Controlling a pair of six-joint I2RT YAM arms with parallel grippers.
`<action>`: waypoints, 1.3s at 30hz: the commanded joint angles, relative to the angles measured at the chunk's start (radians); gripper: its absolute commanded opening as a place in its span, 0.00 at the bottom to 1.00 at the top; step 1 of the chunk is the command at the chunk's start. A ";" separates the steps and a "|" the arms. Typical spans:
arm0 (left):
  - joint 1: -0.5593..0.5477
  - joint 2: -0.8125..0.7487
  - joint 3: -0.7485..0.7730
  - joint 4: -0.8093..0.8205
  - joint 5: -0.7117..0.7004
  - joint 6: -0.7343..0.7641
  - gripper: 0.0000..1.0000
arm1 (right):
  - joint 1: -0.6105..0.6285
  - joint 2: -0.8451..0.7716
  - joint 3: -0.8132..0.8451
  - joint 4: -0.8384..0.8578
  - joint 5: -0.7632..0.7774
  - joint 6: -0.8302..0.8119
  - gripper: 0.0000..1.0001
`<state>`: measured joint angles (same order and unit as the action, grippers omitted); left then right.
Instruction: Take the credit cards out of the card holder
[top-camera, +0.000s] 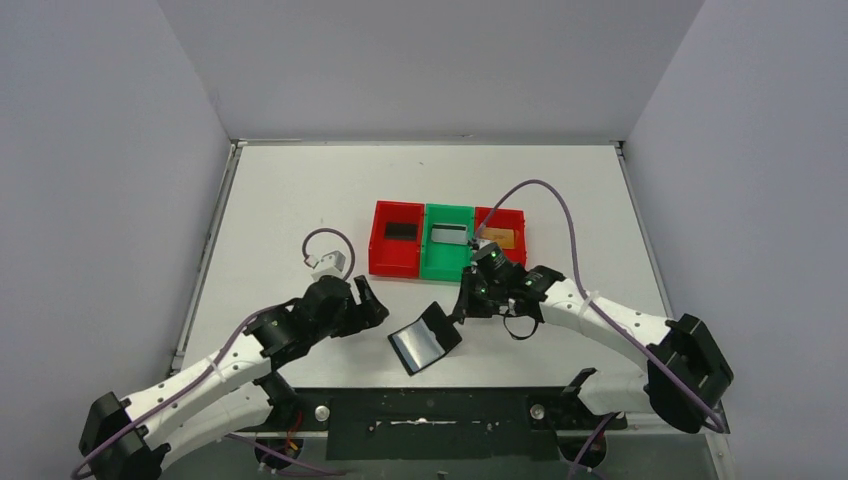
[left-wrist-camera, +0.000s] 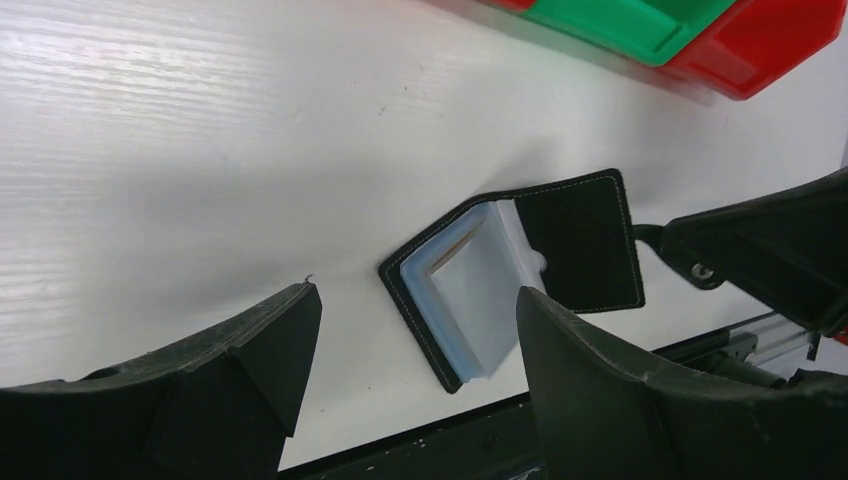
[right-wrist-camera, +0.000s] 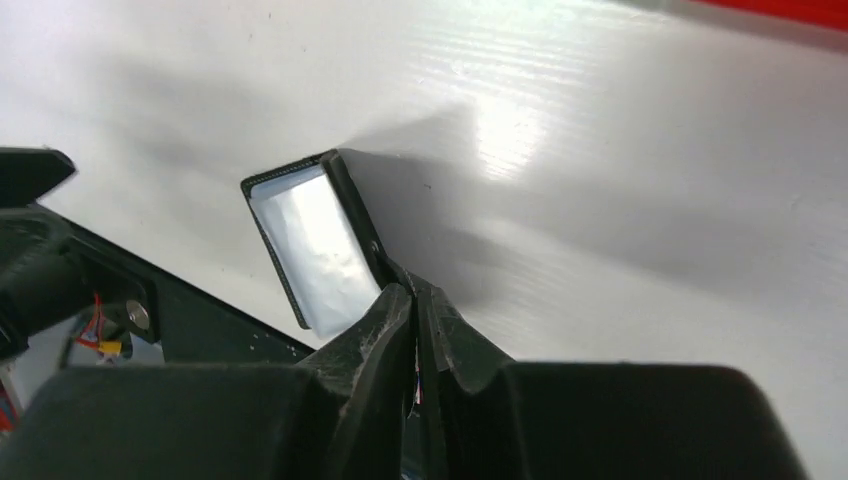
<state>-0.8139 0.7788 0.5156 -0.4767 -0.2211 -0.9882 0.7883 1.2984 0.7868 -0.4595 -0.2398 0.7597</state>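
The tan card is covered by a pale pocket sheet (left-wrist-camera: 483, 288), so the robot's right gripper should leave the black flap and fold the sheet's edge (left-wrist-camera: 447, 277) back before the left gripper reaches in.
The card holder (top-camera: 425, 340) is a black bifold wallet lying open near the table's front edge, its grey-blue pockets facing up. My right gripper (top-camera: 464, 303) is shut on its raised black flap (left-wrist-camera: 585, 240), and the right wrist view shows my closed gripper (right-wrist-camera: 415, 300) pinching that flap beside the pale pocket (right-wrist-camera: 320, 250). My left gripper (top-camera: 376, 311) is open and empty just left of the wallet; in its own view the gripper (left-wrist-camera: 418, 293) frames the pocket (left-wrist-camera: 470, 300). A thin tan edge (left-wrist-camera: 455, 250) shows in the pocket mouth. A gold credit card (top-camera: 499, 238) lies in the right red tray.
Three small trays stand in a row behind the wallet: a red one (top-camera: 378, 245) with a dark card, a green one (top-camera: 445, 270) with a grey card, and a red one (top-camera: 500, 213). A black rail (top-camera: 430, 410) runs along the table's front edge.
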 joint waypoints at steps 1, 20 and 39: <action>0.006 0.083 0.016 0.156 0.122 0.051 0.71 | -0.021 -0.065 -0.017 0.055 0.106 0.038 0.11; 0.004 0.220 -0.037 0.303 0.305 0.069 0.69 | 0.104 -0.137 -0.043 -0.228 0.431 0.296 0.38; 0.007 0.065 0.003 0.089 0.091 0.001 0.67 | 0.277 0.147 0.199 0.050 0.312 0.060 0.54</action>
<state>-0.8143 0.9276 0.4740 -0.2981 -0.0242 -0.9459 1.0183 1.3506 0.8749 -0.3962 -0.0029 0.8928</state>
